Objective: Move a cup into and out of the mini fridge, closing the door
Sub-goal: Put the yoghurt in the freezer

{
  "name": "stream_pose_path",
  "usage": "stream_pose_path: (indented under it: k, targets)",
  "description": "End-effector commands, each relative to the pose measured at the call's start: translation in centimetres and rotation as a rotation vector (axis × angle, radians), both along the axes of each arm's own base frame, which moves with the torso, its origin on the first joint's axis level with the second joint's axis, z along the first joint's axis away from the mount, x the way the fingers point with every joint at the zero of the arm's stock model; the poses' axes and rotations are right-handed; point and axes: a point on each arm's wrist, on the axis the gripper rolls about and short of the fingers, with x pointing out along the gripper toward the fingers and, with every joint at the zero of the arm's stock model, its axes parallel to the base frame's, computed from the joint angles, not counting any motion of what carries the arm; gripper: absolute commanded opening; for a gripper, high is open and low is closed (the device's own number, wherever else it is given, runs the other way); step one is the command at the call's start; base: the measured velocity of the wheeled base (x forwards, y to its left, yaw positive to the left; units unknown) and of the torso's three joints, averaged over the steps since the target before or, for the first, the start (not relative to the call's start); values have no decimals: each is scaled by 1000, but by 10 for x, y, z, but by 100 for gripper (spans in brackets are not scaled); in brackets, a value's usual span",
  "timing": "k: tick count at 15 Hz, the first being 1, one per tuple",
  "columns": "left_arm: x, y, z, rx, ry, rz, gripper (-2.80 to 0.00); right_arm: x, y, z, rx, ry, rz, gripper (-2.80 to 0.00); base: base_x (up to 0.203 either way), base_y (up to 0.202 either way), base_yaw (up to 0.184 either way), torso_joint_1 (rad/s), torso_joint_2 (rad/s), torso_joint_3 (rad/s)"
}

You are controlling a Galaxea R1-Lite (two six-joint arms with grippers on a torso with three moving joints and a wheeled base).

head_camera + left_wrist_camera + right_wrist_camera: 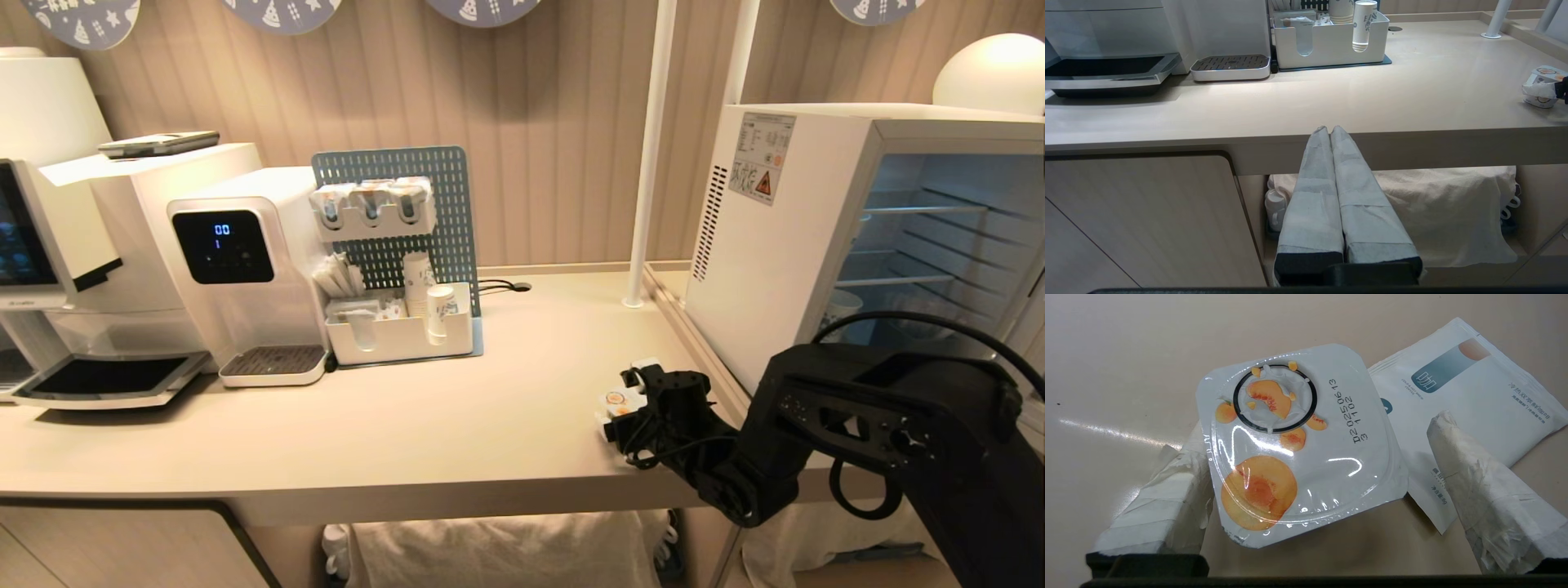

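My gripper will leave the sachet [1461,397] behind on the counter when it lifts the cup, because the foil lid's rim [1397,441] only hangs over the flat sachet's edge.
The cup [1298,445], white with a peach-printed foil lid, stands on the beige counter near its front right edge [614,402]. My right gripper [1318,424] is open around it from above. One taped finger [1163,498] sits against the cup's side under the lid rim. The other finger [1478,486] is well apart from the cup, over a sachet. The mini fridge [775,245] stands just behind and to the right, clear shelves showing at its grey-framed front [931,245]; whether the door is shut I cannot tell. My left gripper [1329,130] is shut and empty, parked in front of the counter's front edge.
A white sachet [1474,384] lies flat beside the cup. At the back left stand a drinks machine with a display [245,261], a white organiser with paper cups [400,335] and a coffee machine [49,245]. A white pole [649,155] rises beside the fridge. Cloth [506,547] hangs under the counter.
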Motion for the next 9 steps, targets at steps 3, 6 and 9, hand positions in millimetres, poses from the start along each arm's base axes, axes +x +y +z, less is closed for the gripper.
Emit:
stream_pose_path:
  k: [3, 6, 9]
  targets:
    - [0, 0, 0, -6, 1, 1, -280, 1, 1, 2, 0, 4, 1, 0, 0, 0, 0, 0, 0, 0]
    - [0, 0, 0, -8, 1, 1, -280, -1, 0, 5, 22, 7, -9, 0, 0, 0, 0, 0, 0, 0]
    - [0, 0, 0, -8, 1, 1, -280, -6, 0, 8, 39, 16, -16, 0, 0, 0, 0, 0, 0, 0]
